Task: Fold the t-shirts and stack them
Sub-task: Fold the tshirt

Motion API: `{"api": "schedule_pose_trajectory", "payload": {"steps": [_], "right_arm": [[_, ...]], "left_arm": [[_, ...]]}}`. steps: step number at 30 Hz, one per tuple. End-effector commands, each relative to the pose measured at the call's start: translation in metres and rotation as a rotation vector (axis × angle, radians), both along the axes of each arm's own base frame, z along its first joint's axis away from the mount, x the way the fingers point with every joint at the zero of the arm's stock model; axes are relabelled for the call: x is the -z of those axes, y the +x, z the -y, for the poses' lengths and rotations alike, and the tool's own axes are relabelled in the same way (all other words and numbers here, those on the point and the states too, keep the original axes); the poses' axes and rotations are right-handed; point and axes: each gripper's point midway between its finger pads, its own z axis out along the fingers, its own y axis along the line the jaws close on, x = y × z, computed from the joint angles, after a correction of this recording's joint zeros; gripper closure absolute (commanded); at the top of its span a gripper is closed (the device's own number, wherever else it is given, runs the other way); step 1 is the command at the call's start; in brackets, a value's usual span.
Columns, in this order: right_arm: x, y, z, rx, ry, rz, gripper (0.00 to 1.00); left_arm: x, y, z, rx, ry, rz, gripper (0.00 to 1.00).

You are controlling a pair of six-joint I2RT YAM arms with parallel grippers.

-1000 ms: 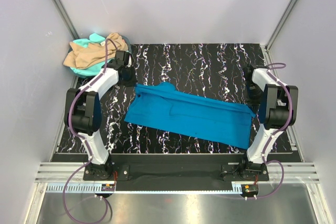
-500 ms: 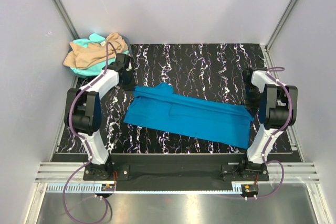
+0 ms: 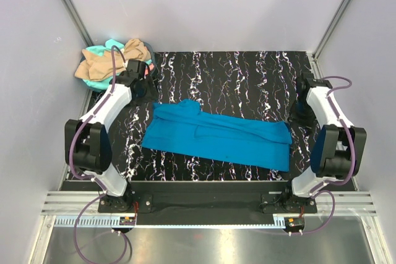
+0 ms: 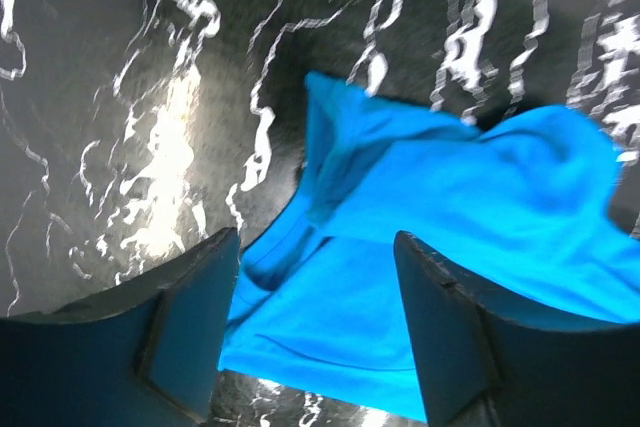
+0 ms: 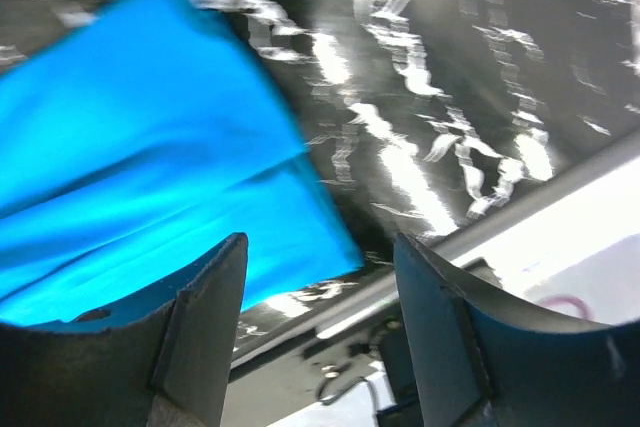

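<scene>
A flap of the blue t-shirt (image 3: pixel 189 105) sticks out past the band's far edge. Next, I bring it inward onto the band (image 3: pixel 178 129) with my left gripper before folding further.
The bright blue t-shirt (image 3: pixel 216 134) lies folded into a long band across the black marbled table (image 3: pixel 235 75). My left gripper (image 3: pixel 143 89) hovers open over the band's far left corner. In the left wrist view the blue cloth (image 4: pixel 450 247) lies below the open left gripper (image 4: pixel 315 237), untouched by either finger. My right gripper (image 3: pixel 299 110) stands open beside the band's right end. The right wrist view shows the shirt's corner (image 5: pixel 130 167) under the open right gripper (image 5: pixel 320 239), with nothing between the jaws. A tan t-shirt (image 3: pixel 99 63) and a mint one (image 3: pixel 99 83) sit heaped at the back left.
The heap of shirts lies off the table's back left corner, close to the left arm (image 3: pixel 111 106). Grey walls close in the back and both sides. A metal rail (image 5: pixel 560 207) runs along the table's right edge, just beyond the right gripper.
Both grippers have opened and let go of the blue shirt. The arms have lifted back from it, and the band has settled slightly toward the front left.
</scene>
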Motion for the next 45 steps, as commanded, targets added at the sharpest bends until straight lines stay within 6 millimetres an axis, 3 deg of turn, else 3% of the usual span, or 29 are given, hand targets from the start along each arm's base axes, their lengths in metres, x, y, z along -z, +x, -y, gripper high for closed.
{"api": "schedule_pose_trajectory", "payload": {"steps": [1, 7, 8, 9, 14, 24, 27, 30, 32, 37, 45], "right_arm": [[-0.009, 0.034, -0.025, -0.057, 0.156, 0.15, 0.33], [-0.009, 0.077, -0.087, -0.115, 0.514, 0.285, 0.31], [-0.012, 0.081, -0.102, -0.124, 0.603, 0.298, 0.01], [-0.013, 0.087, -0.108, -0.131, 0.628, 0.32, 0.0], [-0.007, 0.094, -0.127, -0.164, 0.698, 0.318, 0.0], [0.008, 0.094, -0.131, -0.187, 0.687, 0.295, 0.0], [0.011, 0.095, -0.136, -0.191, 0.706, 0.285, 0.1], [0.013, 0.097, -0.148, -0.226, 0.73, 0.275, 0.22], [0.015, 0.098, -0.171, -0.282, 0.747, 0.255, 0.26], [0.023, 0.105, -0.205, -0.329, 0.773, 0.22, 0.26], [0.035, 0.117, -0.22, -0.323, 0.811, 0.193, 0.27]], "left_arm": [[-0.022, 0.013, 0.019, 0.037, -0.072, 0.069, 0.33], [-0.02, 0.027, 0.067, 0.27, -0.251, 0.083, 0.25], [-0.012, 0.028, 0.071, 0.295, -0.257, 0.056, 0.25], [-0.015, 0.031, 0.076, 0.316, -0.27, 0.058, 0.25], [0.005, 0.025, 0.088, 0.376, -0.241, -0.012, 0.24], [0.017, 0.024, 0.089, 0.439, -0.151, -0.032, 0.29], [0.017, 0.033, 0.09, 0.438, -0.127, -0.027, 0.29], [0.02, 0.042, 0.087, 0.437, -0.085, -0.025, 0.27], [0.023, 0.051, 0.085, 0.443, -0.058, -0.026, 0.26], [0.046, 0.054, 0.088, 0.462, -0.062, -0.111, 0.26], [0.054, 0.041, 0.1, 0.486, -0.135, -0.135, 0.31]]}}
